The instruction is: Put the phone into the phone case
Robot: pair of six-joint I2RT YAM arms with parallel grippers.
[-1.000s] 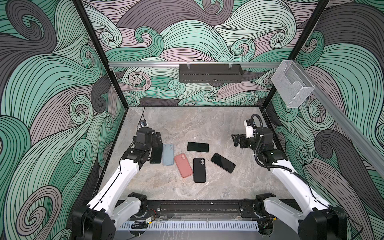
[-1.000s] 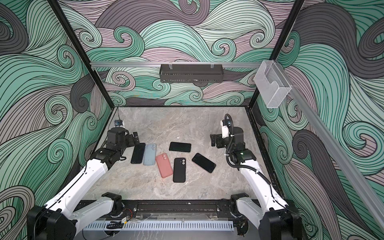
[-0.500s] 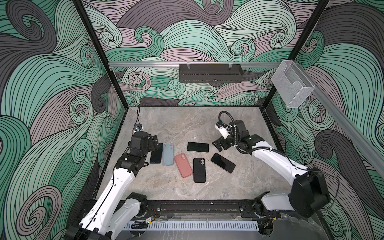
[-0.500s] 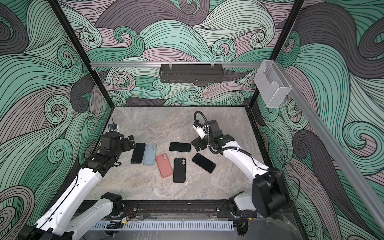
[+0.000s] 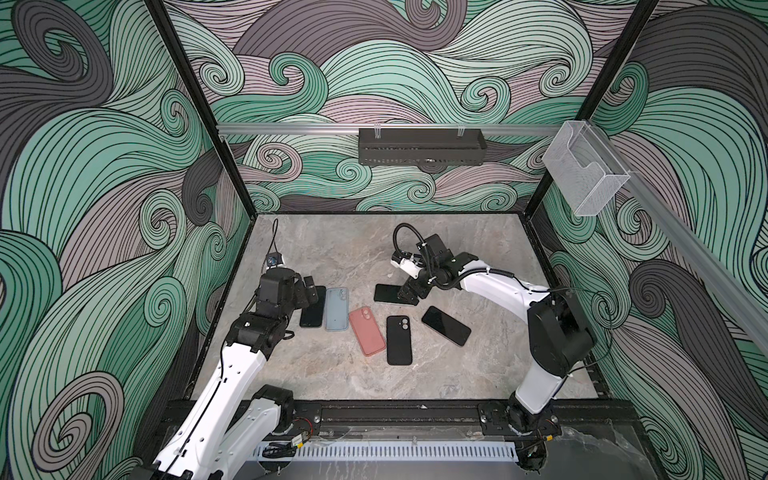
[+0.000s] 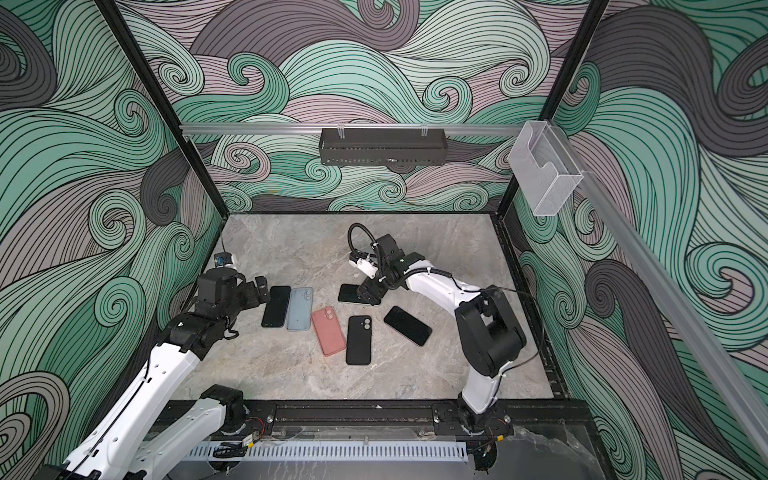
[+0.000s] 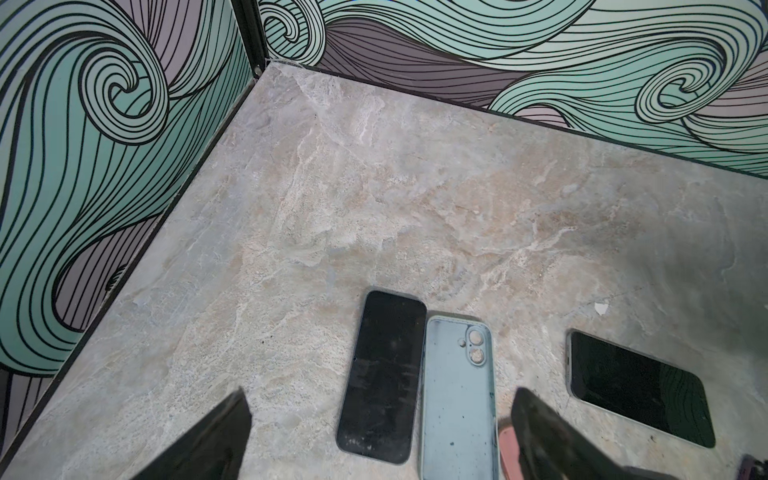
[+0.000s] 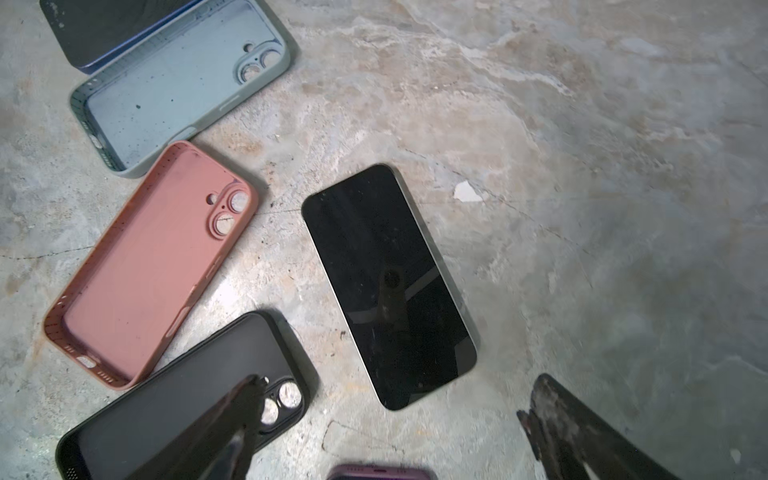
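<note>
The middle phone lies clear of the black case, so my right gripper should keep going down and close its open fingers on the phone's long sides.
Three dark-screened phones lie face up on the stone table. One phone rests beside the light blue case, one phone is near the middle, and one phone is further right. A pink case and a black case lie open side up between them. My left gripper is open over the end of the left phone, beside the blue case. My right gripper is open above the end of the middle phone, holding nothing.
The left wall stands close to my left arm. A black tray hangs on the back rail, and a clear holder on the right rail. A small white chip lies on the table beyond the middle phone.
My right arm has swung from the right wall in to the middle phone and lowered over its end. My left arm has shifted slightly and stays at the left phone.
</note>
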